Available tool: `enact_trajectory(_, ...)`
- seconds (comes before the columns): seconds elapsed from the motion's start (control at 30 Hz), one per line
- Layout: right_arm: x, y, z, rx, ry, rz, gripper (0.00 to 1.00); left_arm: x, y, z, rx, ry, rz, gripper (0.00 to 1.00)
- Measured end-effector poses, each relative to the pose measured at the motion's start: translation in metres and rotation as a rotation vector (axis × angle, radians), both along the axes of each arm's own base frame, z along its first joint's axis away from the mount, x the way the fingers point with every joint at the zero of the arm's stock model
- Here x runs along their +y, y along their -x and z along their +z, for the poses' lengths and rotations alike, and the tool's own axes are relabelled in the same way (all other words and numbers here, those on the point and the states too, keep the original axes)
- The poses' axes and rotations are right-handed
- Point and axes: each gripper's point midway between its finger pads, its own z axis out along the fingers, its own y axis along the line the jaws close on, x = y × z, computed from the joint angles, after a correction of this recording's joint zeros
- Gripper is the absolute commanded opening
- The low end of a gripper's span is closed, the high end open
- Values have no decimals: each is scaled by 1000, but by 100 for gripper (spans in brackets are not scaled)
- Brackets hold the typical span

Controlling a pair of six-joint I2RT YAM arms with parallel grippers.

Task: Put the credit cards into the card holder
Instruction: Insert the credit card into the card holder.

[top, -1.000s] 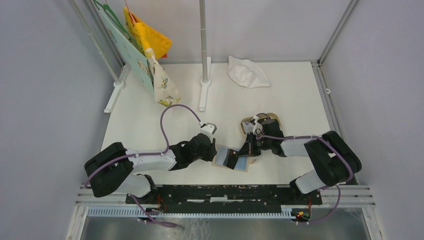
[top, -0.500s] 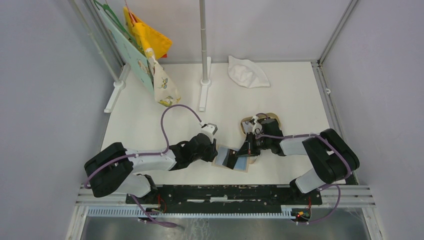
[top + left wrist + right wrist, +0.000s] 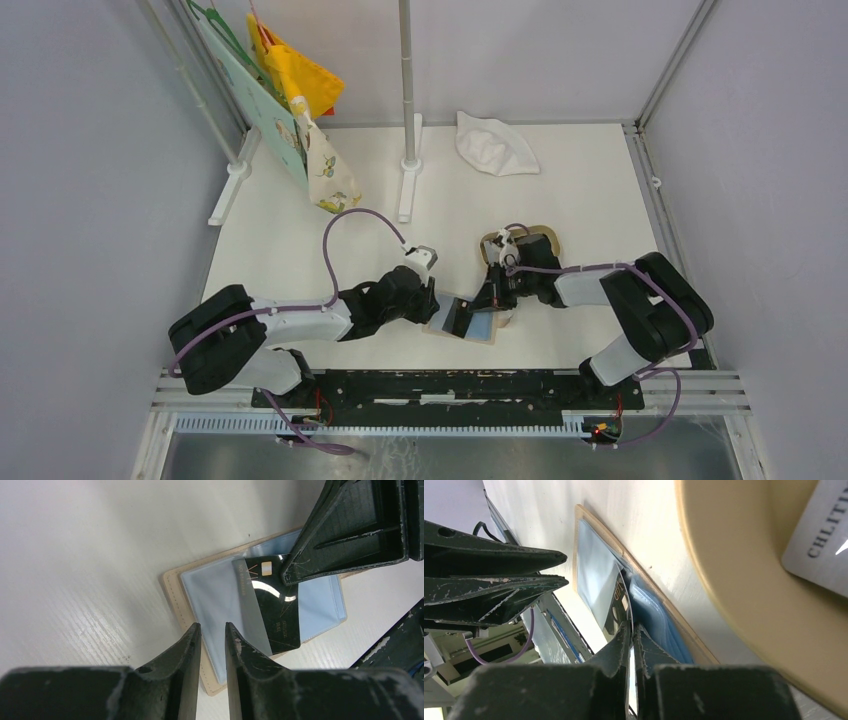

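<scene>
The black credit card is too shallow in the holder's clear pocket. My left gripper should come to the card's exposed side [image 3: 290, 625] and help get the card in deeper.
The beige card holder [image 3: 462, 321] lies open on the table, light blue lining up; it also shows in the left wrist view [image 3: 212, 587] and the right wrist view [image 3: 594, 570]. My right gripper [image 3: 490, 298] [image 3: 631, 627] is shut on a black credit card [image 3: 274, 607] [image 3: 620, 611], held tilted with its lower edge on the lining. My left gripper [image 3: 432, 300] [image 3: 212, 627] is at the holder's left edge, jaws almost together with nothing between them. A grey-white card [image 3: 821, 545] lies in the tan tray. The orange card is out of view.
The tan oval tray [image 3: 545, 237] [image 3: 744, 595] sits just behind the right gripper. A white cloth [image 3: 495, 145] lies at the back. A stand pole [image 3: 408, 150] and hanging fabric items [image 3: 300, 110] are at the back left.
My right gripper with the black card has edged slightly left toward the holder, uncovering more of the tray. The left arm has hardly moved.
</scene>
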Motion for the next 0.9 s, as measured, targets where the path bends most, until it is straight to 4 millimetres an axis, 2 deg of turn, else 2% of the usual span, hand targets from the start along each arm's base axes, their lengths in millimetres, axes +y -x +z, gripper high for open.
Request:
enact_trajectory(0.13, 3, -3, 1, -14, 6, 21, 18, -2, 1, 1, 0, 10, -11, 32)
enact_trajectory(0.7, 9, -10, 3, -30, 21, 99, 27, -4, 7, 4, 5, 39, -37, 30)
enact_trajectory(0.8, 12, -12, 3, -37, 18, 119, 30, -11, 12, 11, 7, 73, -64, 29)
enact_trajectory(0.9, 13, -11, 4, -39, 14, 126, 33, -27, 22, 22, 2, 136, -108, 29)
